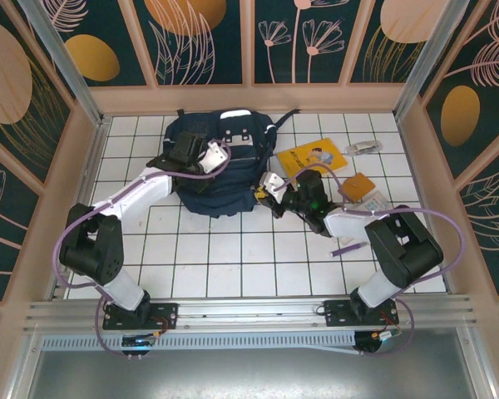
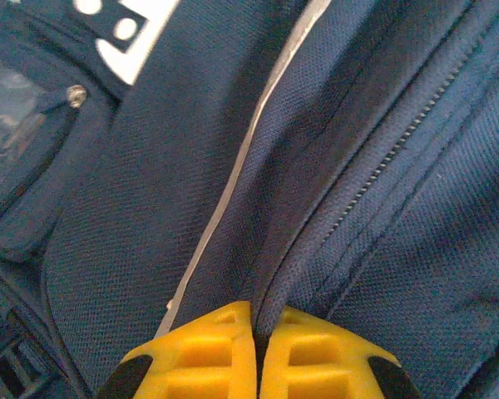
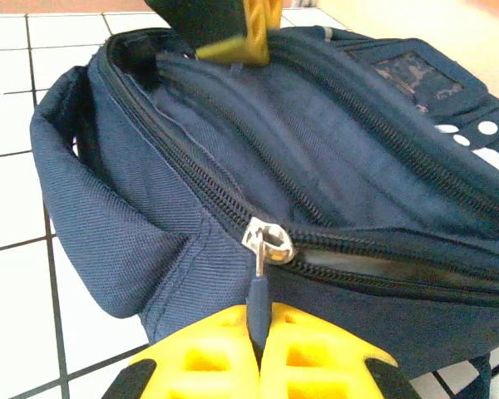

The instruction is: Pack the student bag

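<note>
My right gripper should pull the silver slider [image 3: 268,241] around along the shut side [image 3: 170,154] while my left gripper turns the bag, because the slider is at the zipper's bend.
The student bag [image 1: 233,189], navy blue with white stripes, lies flat at the back middle of the tiled table. My left gripper [image 1: 198,158] rests on top of it. In the left wrist view it [image 2: 258,332] is shut, pinching a fold of the bag's fabric [image 2: 287,249] beside a zipper line. At the bag's right edge, my right gripper [image 1: 270,195] is shut on the dark zipper pull [image 3: 259,303], which hangs from the silver slider [image 3: 268,239]. Behind the slider the main zipper gapes open along the bag's rim [image 3: 150,125]. The left gripper's fingertip [image 3: 233,37] shows at that far rim.
A yellow book [image 1: 312,158] lies right of the bag, with an orange item [image 1: 362,184] and a small silver object [image 1: 364,147] beyond it. A purple pen [image 1: 346,248] lies near the right arm. Wooden walls fence the table on three sides.
</note>
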Robot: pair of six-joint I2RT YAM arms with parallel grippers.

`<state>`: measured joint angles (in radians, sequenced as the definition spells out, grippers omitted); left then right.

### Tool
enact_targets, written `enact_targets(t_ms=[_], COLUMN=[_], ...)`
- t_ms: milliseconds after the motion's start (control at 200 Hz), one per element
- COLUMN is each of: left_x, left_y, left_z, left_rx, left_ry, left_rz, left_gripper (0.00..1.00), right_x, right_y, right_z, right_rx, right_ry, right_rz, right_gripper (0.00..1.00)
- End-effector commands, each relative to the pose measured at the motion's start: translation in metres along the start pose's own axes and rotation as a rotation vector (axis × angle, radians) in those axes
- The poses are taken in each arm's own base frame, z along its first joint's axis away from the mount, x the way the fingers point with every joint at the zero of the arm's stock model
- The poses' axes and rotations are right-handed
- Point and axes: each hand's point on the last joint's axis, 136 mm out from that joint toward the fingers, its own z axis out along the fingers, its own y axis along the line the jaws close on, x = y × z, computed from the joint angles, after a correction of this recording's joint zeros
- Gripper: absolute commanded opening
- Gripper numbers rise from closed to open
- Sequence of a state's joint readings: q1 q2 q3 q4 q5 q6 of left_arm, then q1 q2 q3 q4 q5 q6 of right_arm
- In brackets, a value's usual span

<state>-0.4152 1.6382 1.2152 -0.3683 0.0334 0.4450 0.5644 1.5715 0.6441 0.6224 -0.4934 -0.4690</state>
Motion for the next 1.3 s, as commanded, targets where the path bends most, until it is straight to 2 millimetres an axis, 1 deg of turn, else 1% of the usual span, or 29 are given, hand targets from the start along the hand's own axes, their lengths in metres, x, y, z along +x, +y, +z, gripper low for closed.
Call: enact_targets(t_ms=[0,90,135,175,245,320,390,445,550,601,656,706,751,756,766,781,861,911,951,1026,1071,1096,1126,1141,1146,1156,1186,1231,1296], left_x=[-0.049,-0.061,-0.069,-0.075,-0.08,-0.08,-0.084,-0.091,-0.105,-0.11,-0.118,-0.127,-0.137,-0.135,-0.133,-0.134,-0.135,-0.132,-0.13,-0.122,-0.116,-0.113,-0.108,-0.104,-0.106,-0.107,-0.102,-0.09,-0.073], left_y=[0.033,0.046,0.048,0.046,0.044,0.039,0.029,0.02,0.01,0.011,0.011,0.009,0.006,0.005,0.004,0.003,0.007,0.01,0.013,0.017,0.019,0.02,0.019,0.019,0.02,0.021,0.022,0.024,0.027], left_z=[-0.036,-0.048,-0.056,-0.061,-0.065,-0.059,-0.051,-0.047,-0.038,-0.034,-0.031,-0.03,-0.036,-0.03,-0.025,-0.024,-0.024,-0.025,-0.026,-0.025,-0.026,-0.027,-0.024,-0.023,-0.029,-0.034,-0.036,-0.038,-0.041], left_rx=[-0.102,-0.138,-0.139,-0.115,-0.095,-0.071,-0.03,-0.008,0.03,0.039,0.064,0.083,0.093,0.093,0.092,0.092,0.071,0.043,0.023,-0.019,-0.046,-0.058,-0.068,-0.074,-0.076,-0.079,-0.095,-0.132,-0.175], left_ry=[-0.141,-0.167,-0.203,-0.238,-0.262,-0.25,-0.249,-0.266,-0.297,-0.304,-0.314,-0.324,-0.343,-0.33,-0.316,-0.314,-0.313,-0.314,-0.313,-0.286,-0.27,-0.262,-0.245,-0.236,-0.248,-0.255,-0.246,-0.222,-0.192], left_rz=[-0.275,-0.389,-0.44,-0.469,-0.528,-0.594,-0.644,-0.675,-0.723,-0.756,-0.783,-0.803,-0.795,-0.795,-0.795,-0.794,-0.802,-0.796,-0.785,-0.763,-0.752,-0.746,-0.737,-0.732,-0.729,-0.726,-0.713,-0.704,-0.706], left_gripper=[0.0,0.0,0.0,0.0,0.0,0.0,0.0,0.0,0.0,0.0,0.0,0.0,0.0,0.0,0.0,0.0,0.0,0.0,0.0,0.0,0.0,0.0,0.0,0.0,0.0,0.0,0.0,0.0,0.0], right_x=[-0.014,-0.003,0.002,0.005,0.0,-0.011,-0.026,-0.038,-0.055,-0.058,-0.057,-0.056,-0.056,-0.057,-0.057,-0.058,-0.065,-0.07,-0.069,-0.072,-0.066,-0.058,-0.054,-0.049,-0.048,-0.046,-0.04,-0.035,-0.034], right_y=[-0.006,-0.022,-0.023,-0.023,-0.018,-0.009,0.007,0.017,0.046,0.058,0.068,0.072,0.075,0.075,0.075,0.077,0.08,0.078,0.077,0.068,0.063,0.062,0.059,0.059,0.059,0.059,0.061,0.063,0.065], right_z=[0.001,0.004,0.008,0.012,0.018,0.023,0.025,0.026,0.03,0.031,0.032,0.034,0.037,0.037,0.037,0.037,0.034,0.031,0.029,0.027,0.027,0.026,0.026,0.025,0.025,0.025,0.023,0.02,0.013], right_rx=[0.038,0.11,0.107,0.101,0.057,-0.002,-0.092,-0.156,-0.295,-0.342,-0.377,-0.394,-0.4,-0.402,-0.405,-0.411,-0.43,-0.435,-0.456,-0.481,-0.476,-0.479,-0.475,-0.475,-0.475,-0.477,-0.483,-0.484,-0.502], right_ry=[-0.039,-0.016,0.002,0.013,0.013,-0.009,-0.051,-0.077,-0.083,-0.073,-0.064,-0.057,-0.047,-0.046,-0.045,-0.044,-0.06,-0.06,-0.025,0.063,0.138,0.195,0.246,0.281,0.291,0.309,0.356,0.402,0.425], right_rz=[0.077,0.21,0.248,0.274,0.29,0.277,0.25,0.25,0.197,0.153,0.128,0.126,0.131,0.131,0.13,0.128,0.126,0.13,0.155,0.222,0.284,0.33,0.374,0.404,0.413,0.428,0.472,0.53,0.595], right_gripper=[0.0,0.0,0.0,0.0,0.0,0.0,0.0,0.0,0.0,0.0,0.0,0.0,0.0,0.0,0.0,0.0,0.0,0.0,0.0,0.0,0.01,0.01,0.01,0.01,0.01,0.01,0.0,0.0,0.01])
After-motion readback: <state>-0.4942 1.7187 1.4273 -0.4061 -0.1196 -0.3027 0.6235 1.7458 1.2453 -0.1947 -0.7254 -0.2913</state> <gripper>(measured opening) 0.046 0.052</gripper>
